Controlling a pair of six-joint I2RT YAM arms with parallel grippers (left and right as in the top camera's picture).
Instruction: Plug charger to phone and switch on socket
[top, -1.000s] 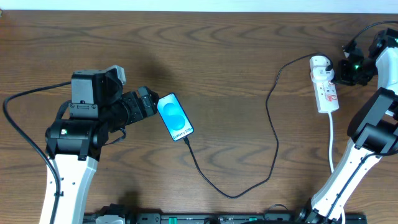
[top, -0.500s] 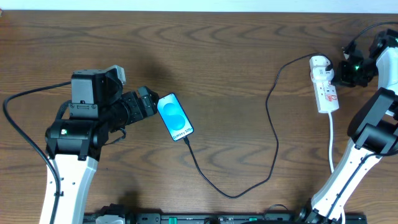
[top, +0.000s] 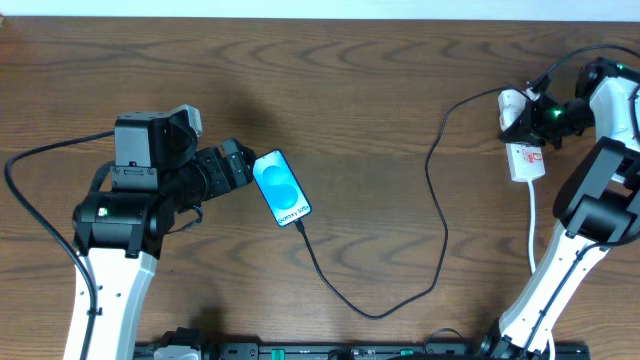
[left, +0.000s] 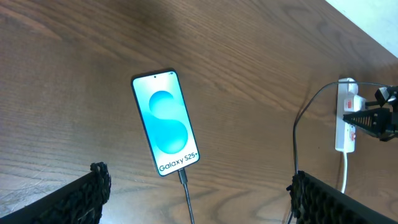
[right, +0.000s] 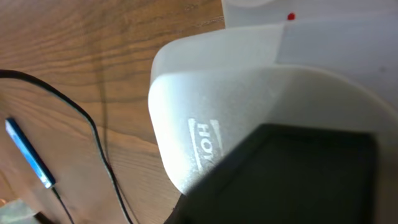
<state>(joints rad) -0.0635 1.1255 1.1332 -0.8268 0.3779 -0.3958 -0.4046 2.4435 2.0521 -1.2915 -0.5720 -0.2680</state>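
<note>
The white adapter (right: 205, 118) blocks the socket's switch and the end of my right gripper hangs against it, so next I move back and come down at the switch from the adapter's near side, the one facing my right arm.
The phone (top: 282, 187) lies face up on the table, its screen lit blue (left: 165, 121). The charger (top: 440, 200) is a thin black cable whose plug tip (left: 182, 177) sits in the phone's bottom edge. It runs to a white adapter (top: 512, 100) on the socket (top: 527, 160), a white strip at the far right (left: 345, 118). My left gripper (top: 240, 165) stands open just left of the phone, with nothing between its fingers (left: 68, 199). My right gripper (top: 520, 122) is shut and holds nothing. It hangs over the socket's upper end, against the adapter (right: 211, 112).
The socket's white cord (top: 532, 235) runs toward the front edge beside my right arm's base. The charger cable loops across the middle of the wooden table (top: 350, 80). A black cable (top: 25, 190) trails off my left arm.
My right gripper has swung left from beside the socket to over its upper end by the adapter. The left arm, phone and cable have not moved.
</note>
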